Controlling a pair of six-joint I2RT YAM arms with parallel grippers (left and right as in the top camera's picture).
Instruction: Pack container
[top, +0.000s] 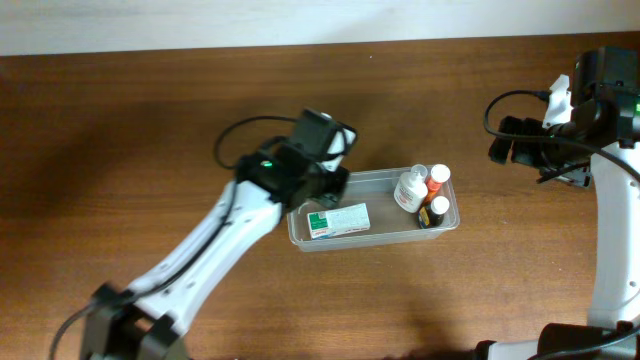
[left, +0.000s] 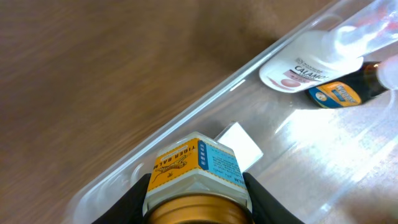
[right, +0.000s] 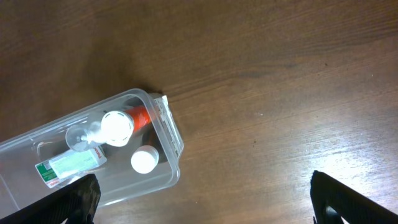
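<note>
The container's bottom (top: 396, 222) is clear beside the small dark bottle (top: 431, 213). My left gripper keeps moving the Tiger Balm jar there and lets go of the jar well above the container's bottom, so that it drops in.
The clear plastic container (top: 385, 176) lies mid-table. It holds a green-and-white box (top: 338, 220), a white bottle (top: 409, 189), an orange bottle (top: 435, 180) and a small dark bottle (top: 436, 210). My left gripper (top: 325, 183) hovers over the container's left end and is shut on a Tiger Balm jar (left: 196, 167) with a gold lid. It holds the jar above the container's floor, near the rim (left: 205, 102). My right gripper (top: 515, 150) is open and empty, off to the right of the container (right: 173, 134).
In the left wrist view the white Calamine bottle (left: 301, 62) and the dark bottle (left: 342, 93) lie at the container's far end, and a corner of the box (left: 239, 144) shows just past the jar. Bare brown wooden table (top: 150, 120) surrounds the container.
</note>
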